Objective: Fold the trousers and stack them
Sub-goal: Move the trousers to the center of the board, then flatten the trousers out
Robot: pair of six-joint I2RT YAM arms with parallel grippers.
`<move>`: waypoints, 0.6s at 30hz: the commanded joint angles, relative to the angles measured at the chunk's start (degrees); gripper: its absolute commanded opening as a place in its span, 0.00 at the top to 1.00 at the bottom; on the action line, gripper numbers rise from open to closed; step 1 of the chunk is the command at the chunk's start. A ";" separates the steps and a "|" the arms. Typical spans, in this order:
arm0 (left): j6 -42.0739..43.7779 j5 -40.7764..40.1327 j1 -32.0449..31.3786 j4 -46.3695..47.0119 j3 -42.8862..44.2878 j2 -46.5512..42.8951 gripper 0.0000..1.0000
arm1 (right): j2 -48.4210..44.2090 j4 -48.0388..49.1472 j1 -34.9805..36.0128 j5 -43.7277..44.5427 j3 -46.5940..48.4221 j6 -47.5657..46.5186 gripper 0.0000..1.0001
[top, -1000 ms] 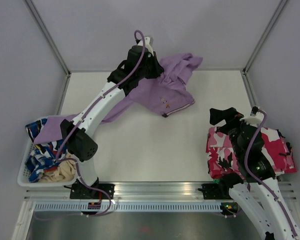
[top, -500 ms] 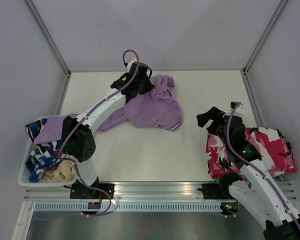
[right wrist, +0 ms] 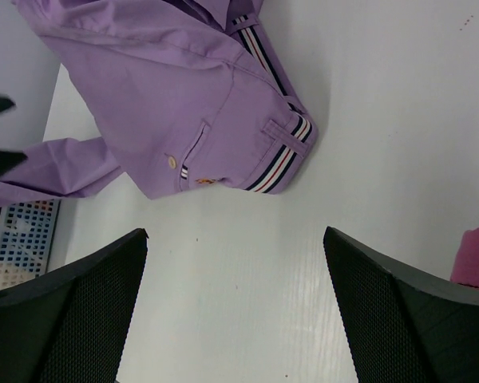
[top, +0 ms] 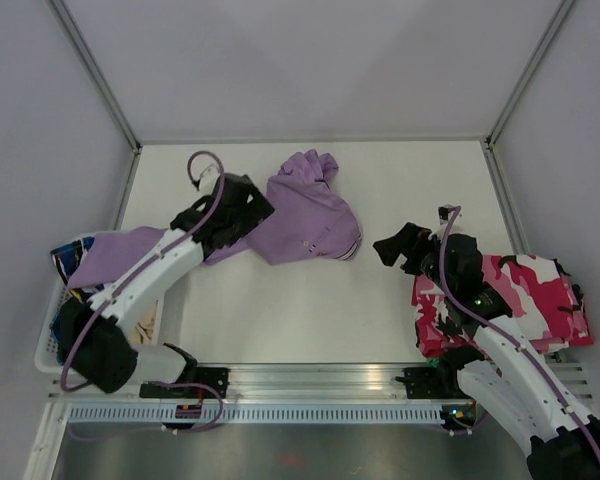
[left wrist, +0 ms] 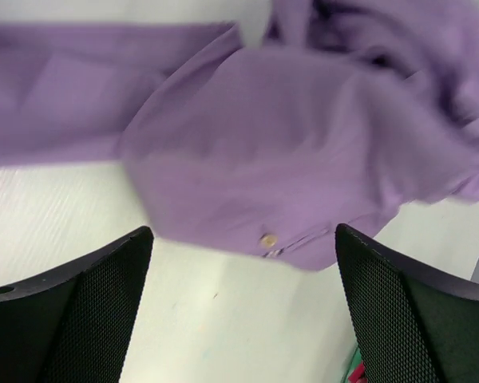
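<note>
My gripper is about to lift the near edge of the lilac trousers. I expect the leg over the basket (top: 115,257) to stay draped there, because the crumpled folds (top: 304,178) leave slack.
The lilac trousers (top: 310,212) lie crumpled on the white table at the back middle, and one leg (top: 115,252) trails left over the basket. My left gripper (top: 252,205) stands open just at their left edge, off the cloth. In the left wrist view the trousers (left wrist: 303,136) fill the top, and only bare table lies in the open left gripper (left wrist: 243,319). My right gripper (top: 392,243) is open to the right of the trousers, apart from them. Its wrist view shows the trousers (right wrist: 176,96) with a striped waistband (right wrist: 279,166) ahead of the empty right gripper (right wrist: 235,319).
A white basket (top: 48,352) with blue-and-white patterned clothing (top: 80,315) stands at the near left. A folded pink, white and black camouflage garment (top: 525,300) lies at the near right, under my right arm. Frame posts and grey walls bound the table.
My left gripper has opened and let the trousers go, then drawn back left and nearer. The trousers have dropped into a heap. My right arm has reached left toward them.
</note>
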 commanded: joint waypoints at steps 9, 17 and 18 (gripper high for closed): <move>-10.58 6.79 -0.37 34.54 -46.48 -27.83 0.04 | 1.45 4.91 0.11 -6.35 -3.01 2.02 0.02; -7.59 7.31 -0.37 52.95 -49.38 -15.01 0.04 | -2.95 3.33 0.20 -4.41 -4.15 4.04 0.02; -8.20 7.23 -0.37 55.26 -50.09 -12.30 0.05 | -3.12 3.15 0.11 -4.33 -4.15 4.22 0.02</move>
